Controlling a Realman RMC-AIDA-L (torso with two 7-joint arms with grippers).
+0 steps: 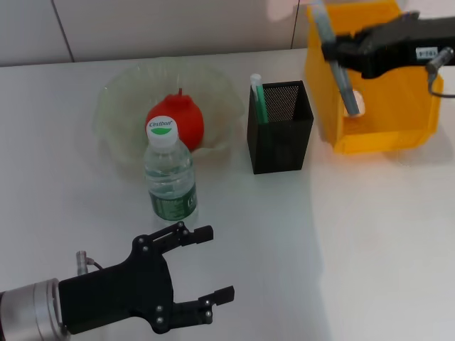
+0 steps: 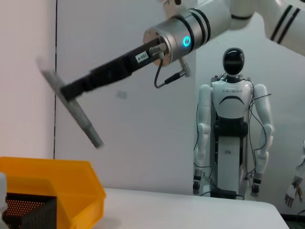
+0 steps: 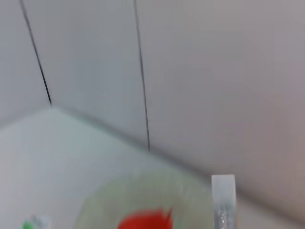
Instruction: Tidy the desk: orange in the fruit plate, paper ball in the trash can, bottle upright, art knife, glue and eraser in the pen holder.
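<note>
My right gripper should turn the art knife (image 1: 344, 87) upright above the pen holder's opening (image 1: 286, 104) before lowering it in, because the knife is slanting over the trash can.
My right gripper (image 1: 334, 51) is shut on the grey art knife (image 1: 340, 71), holding it tilted in the air over the near-left corner of the yellow trash can (image 1: 398, 135); the knife (image 2: 78, 114) also shows in the left wrist view. A white paper ball (image 1: 357, 104) lies inside the can. The orange (image 1: 178, 119), reddish, sits in the clear fruit plate (image 1: 117, 106). In front of the plate the bottle (image 1: 170, 181) stands upright. A green-and-white glue stick (image 1: 257, 96) leans in the black mesh pen holder (image 1: 281, 138). My left gripper (image 1: 217, 264) hangs open, near the bottle. The eraser is out of view.
The trash can (image 2: 57, 188) and pen holder (image 2: 28, 212) stand close together at the back right. A white wall runs behind the table. In the left wrist view a white humanoid robot (image 2: 232, 133) stands far beyond the table's edge.
</note>
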